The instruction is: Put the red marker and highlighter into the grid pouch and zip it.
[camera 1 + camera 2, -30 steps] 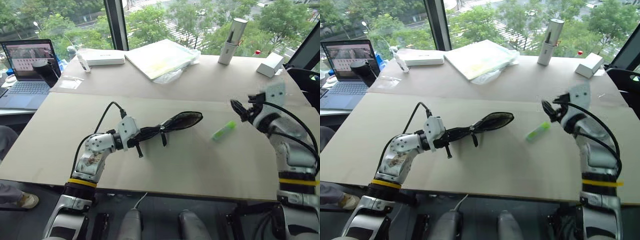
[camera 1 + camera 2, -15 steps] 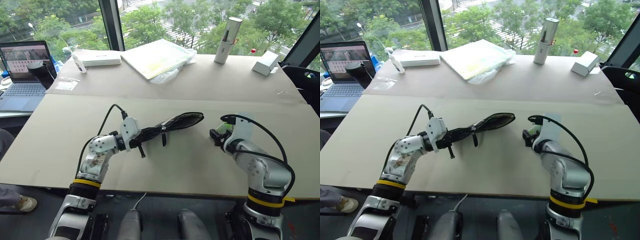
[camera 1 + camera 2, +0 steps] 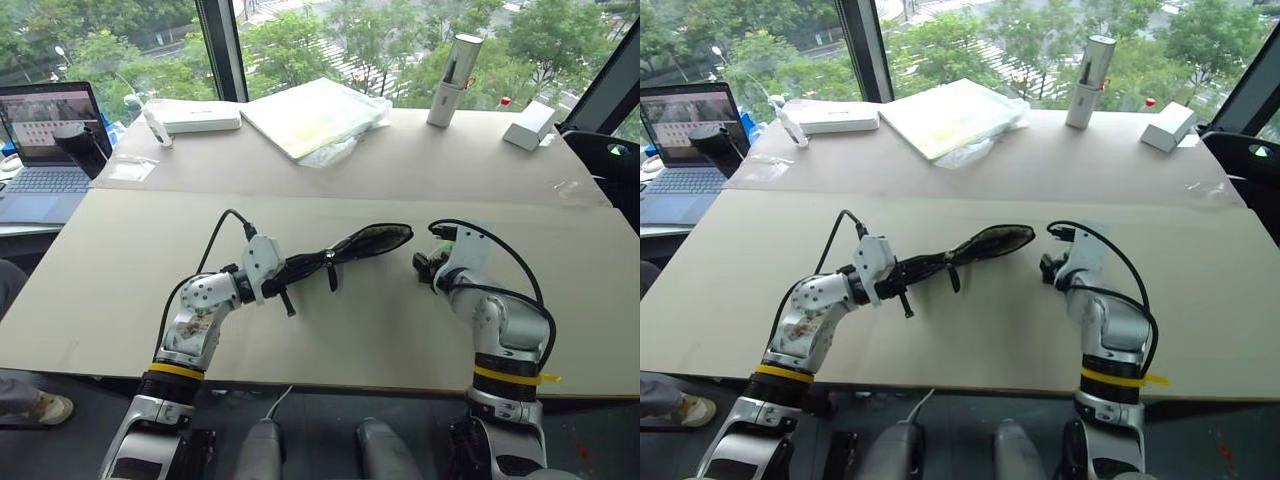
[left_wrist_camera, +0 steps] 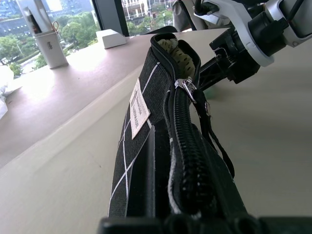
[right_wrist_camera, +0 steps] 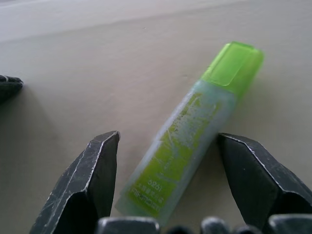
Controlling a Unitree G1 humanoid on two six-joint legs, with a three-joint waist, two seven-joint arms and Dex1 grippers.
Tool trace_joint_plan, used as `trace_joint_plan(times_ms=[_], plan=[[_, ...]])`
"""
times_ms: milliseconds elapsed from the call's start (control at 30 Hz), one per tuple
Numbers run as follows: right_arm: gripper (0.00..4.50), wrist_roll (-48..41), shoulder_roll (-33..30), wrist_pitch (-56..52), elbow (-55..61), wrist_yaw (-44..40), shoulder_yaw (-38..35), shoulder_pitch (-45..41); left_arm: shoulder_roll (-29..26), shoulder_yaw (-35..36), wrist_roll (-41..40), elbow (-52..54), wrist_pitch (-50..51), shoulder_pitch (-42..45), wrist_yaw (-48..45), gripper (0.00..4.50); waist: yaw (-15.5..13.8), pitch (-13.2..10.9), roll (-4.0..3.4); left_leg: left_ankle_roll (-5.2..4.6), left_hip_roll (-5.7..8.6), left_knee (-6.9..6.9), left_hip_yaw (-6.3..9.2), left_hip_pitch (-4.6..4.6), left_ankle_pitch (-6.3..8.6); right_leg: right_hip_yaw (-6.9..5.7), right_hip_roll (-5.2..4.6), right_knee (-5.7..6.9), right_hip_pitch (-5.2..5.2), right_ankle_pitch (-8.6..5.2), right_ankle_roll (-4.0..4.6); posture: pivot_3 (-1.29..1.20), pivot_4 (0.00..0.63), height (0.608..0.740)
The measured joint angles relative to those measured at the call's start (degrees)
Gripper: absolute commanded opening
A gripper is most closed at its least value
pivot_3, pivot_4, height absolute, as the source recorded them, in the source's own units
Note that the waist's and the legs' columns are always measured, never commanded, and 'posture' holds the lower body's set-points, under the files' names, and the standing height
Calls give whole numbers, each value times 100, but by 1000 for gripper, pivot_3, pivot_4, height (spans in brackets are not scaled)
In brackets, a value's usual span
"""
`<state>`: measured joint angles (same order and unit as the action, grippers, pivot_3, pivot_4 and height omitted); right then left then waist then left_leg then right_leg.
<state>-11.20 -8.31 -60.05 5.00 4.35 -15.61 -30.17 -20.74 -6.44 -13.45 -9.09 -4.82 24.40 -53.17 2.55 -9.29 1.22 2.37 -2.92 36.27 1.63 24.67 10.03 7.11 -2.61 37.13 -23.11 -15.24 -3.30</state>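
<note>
Next, my right gripper picks up the highlighter (image 5: pixel 187 141) and turns its green cap toward the pouch's open end (image 3: pixel 403 233) before sliding it in, because the highlighter lies crosswise to the pouch.
My left gripper (image 3: pixel 274 280) is shut on one end of the grid pouch (image 3: pixel 345 250), a black fabric pouch with white grid lines, and holds it just above the table. The pouch's far end (image 4: pixel 175 51) gapes open, and its zipper strap (image 4: pixel 214 141) hangs down. The light green highlighter (image 5: pixel 190 126) lies flat on the table just right of the pouch's open end. My right gripper (image 5: pixel 168 141) is open and low over the highlighter, one finger on each side of its barrel, not closed on it. The red marker is out of view.
At the back of the table are a laptop (image 3: pixel 45 130), a flat white box (image 3: pixel 200 115), a plastic-wrapped pad (image 3: pixel 315 115), a white cylinder (image 3: pixel 445 85) and a small white box (image 3: pixel 530 125). A window runs behind them.
My right gripper has swung left and down from the table's right side to the highlighter and now straddles it. The left gripper still holds the pouch in the same place.
</note>
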Motion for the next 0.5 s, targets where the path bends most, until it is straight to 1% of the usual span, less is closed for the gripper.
trace_joint_plan(times_ms=[133,200,233,267,300,400,433,500], plan=[[3519,102,-133,211,-202,-61,181,-22,-1,0,0,52,4,-2,47,0,3,0,0,0,0,-1,1,0,0,0,0,0,0,0,0,0,150,740],[2983,126,-192,294,-235,-107,264,13,-4,1,0,63,5,-3,69,0,0,0,0,0,0,0,1,0,0,0,0,0,0,0,0,0,150,740],[2804,147,-204,351,-235,-137,298,48,-7,2,0,63,5,-3,78,0,1,0,0,0,0,-1,1,0,0,0,0,0,0,0,0,0,150,740],[2406,162,-225,405,-235,-151,321,86,-9,4,-1,63,5,-3,81,0,3,0,0,0,0,-1,1,0,0,-1,1,0,0,0,0,0,150,740],[2152,182,-244,481,-234,-172,343,139,-18,8,-2,63,5,-3,83,0,5,0,0,0,0,-1,1,0,0,0,1,-1,0,0,0,0,150,740],[1123,250,-344,620,-233,-245,428,218,-34,31,-4,62,2,-3,82,0,11,0,0,0,0,-3,1,-1,0,0,1,-1,-1,0,0,0,150,740],[1051,300,-371,701,-232,-283,497,250,-42,34,-4,60,-2,-2,81,0,12,0,0,0,0,-3,1,-1,0,0,2,-1,-1,0,0,0,150,740],[1051,350,-427,794,-216,-316,602,307,-44,40,-4,54,-10,-2,78,0,12,0,0,0,-1,-4,1,-1,0,0,1,-2,-1,0,0,0,150,740]])
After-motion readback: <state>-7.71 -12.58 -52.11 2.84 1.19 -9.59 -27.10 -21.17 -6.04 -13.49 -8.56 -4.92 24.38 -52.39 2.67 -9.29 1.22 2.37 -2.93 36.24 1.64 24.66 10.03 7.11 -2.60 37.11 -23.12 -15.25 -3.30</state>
